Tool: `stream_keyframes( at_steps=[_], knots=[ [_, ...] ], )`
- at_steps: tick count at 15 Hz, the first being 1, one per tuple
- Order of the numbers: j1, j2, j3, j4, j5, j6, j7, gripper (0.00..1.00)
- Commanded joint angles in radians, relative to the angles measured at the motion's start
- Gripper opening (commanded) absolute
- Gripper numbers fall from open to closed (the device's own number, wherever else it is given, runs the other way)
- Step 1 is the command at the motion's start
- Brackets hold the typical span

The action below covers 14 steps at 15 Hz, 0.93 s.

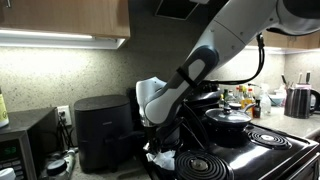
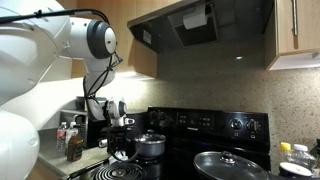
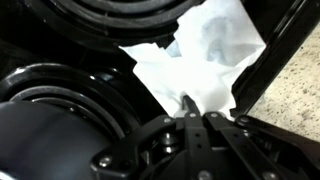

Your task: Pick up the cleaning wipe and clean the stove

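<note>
Next, my gripper turns back and sweeps the wipe toward the middle of the stove (image 1: 222, 147), because the wipe it holds is at the stove's edge (image 3: 266, 72) next to the counter.
The white cleaning wipe (image 3: 200, 55) lies crumpled on the black stove (image 3: 60, 90) between two coil burners. In the wrist view my gripper (image 3: 188, 103) has its fingers pressed together, pinching the near edge of the wipe. In an exterior view the gripper (image 1: 158, 147) is low at the stove's corner with the wipe (image 1: 166, 159) just under it. In an exterior view the gripper (image 2: 122, 143) hangs over the stove (image 2: 205, 128); a bit of the wipe shows under it there.
A lidded pot (image 1: 228, 118) sits on a back burner, also seen in an exterior view (image 2: 150, 146). A glass lid (image 2: 232, 165) covers the other back burner. A black air fryer (image 1: 100, 130), a microwave (image 1: 22, 140), bottles (image 1: 245, 98) and a kettle (image 1: 300, 100) stand around.
</note>
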Motion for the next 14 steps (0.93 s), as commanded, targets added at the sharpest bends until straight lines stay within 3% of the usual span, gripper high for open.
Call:
stream_keyframes(
  at_steps=[1,3,7,10,12,14],
  knots=[
    [0.041,0.089,-0.034,0.072,-0.061,0.063,0.033,0.0],
    [0.047,0.096,-0.041,0.093,-0.062,0.044,0.029,0.0],
    [0.043,0.013,-0.047,0.074,-0.034,-0.216,0.034,0.0],
    [0.022,-0.059,-0.052,0.031,-0.036,-0.329,0.055,0.0],
    [0.013,-0.115,-0.07,-0.011,-0.056,-0.33,0.104,0.0],
    [0.004,-0.176,-0.101,-0.074,-0.098,-0.237,0.203,0.0]
  ],
)
